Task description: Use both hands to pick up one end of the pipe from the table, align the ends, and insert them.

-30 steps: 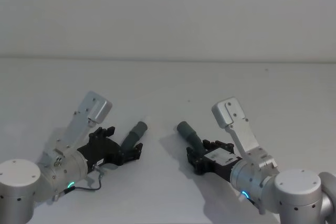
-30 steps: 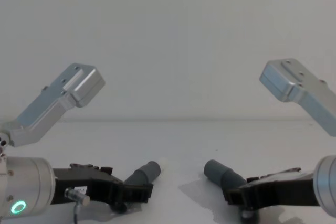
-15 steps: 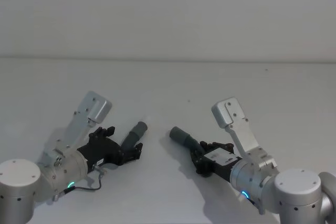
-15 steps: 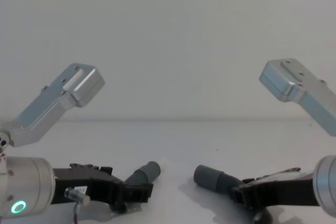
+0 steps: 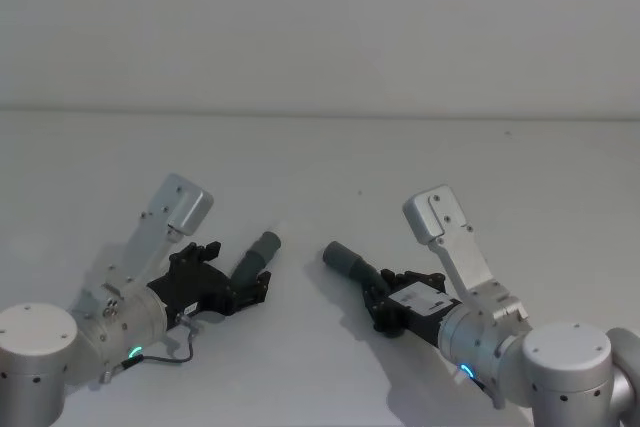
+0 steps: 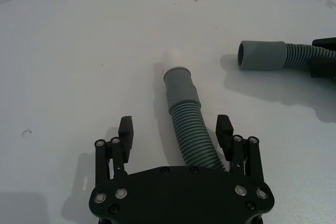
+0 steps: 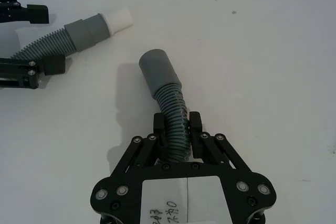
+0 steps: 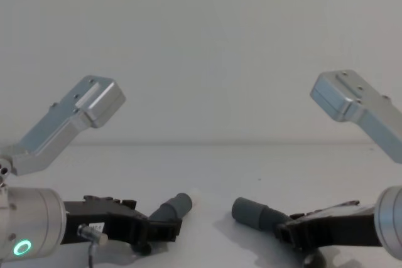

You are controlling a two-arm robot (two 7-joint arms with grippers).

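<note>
The open cuff [image 8: 249, 212] sits on corrugated hose [image 6: 302, 56] past my right gripper. That hose will bend and tilt the cuff when I push the white tip in.
Two pieces of the pipe are on the white table [image 5: 320, 167]. The left piece [image 6: 186, 114] lies flat, its grey cuff and white tip [image 6: 172, 57] pointing toward the other piece. My left gripper [image 6: 175, 131] is open, with this hose between its fingers [image 5: 262, 282]. My right gripper [image 7: 177, 124] is shut on the corrugated part of the right piece [image 7: 170, 103]. That piece's plain open cuff [image 5: 343, 258] faces the white tip across a short gap and throws a shadow on the table. In the chest view both cuffs [image 8: 179, 205] [image 8: 248, 213] sit low between the arms.
The silver wrist housings of both arms [image 8: 69, 123] [image 8: 358, 108] rise at the left and right. A plain wall stands behind the table's far edge [image 5: 320, 112]. The white table stretches bare beyond the two pieces.
My right gripper has swung its piece so the open cuff moved left and lower, closer to the white tip. The left gripper and its piece have barely shifted.
</note>
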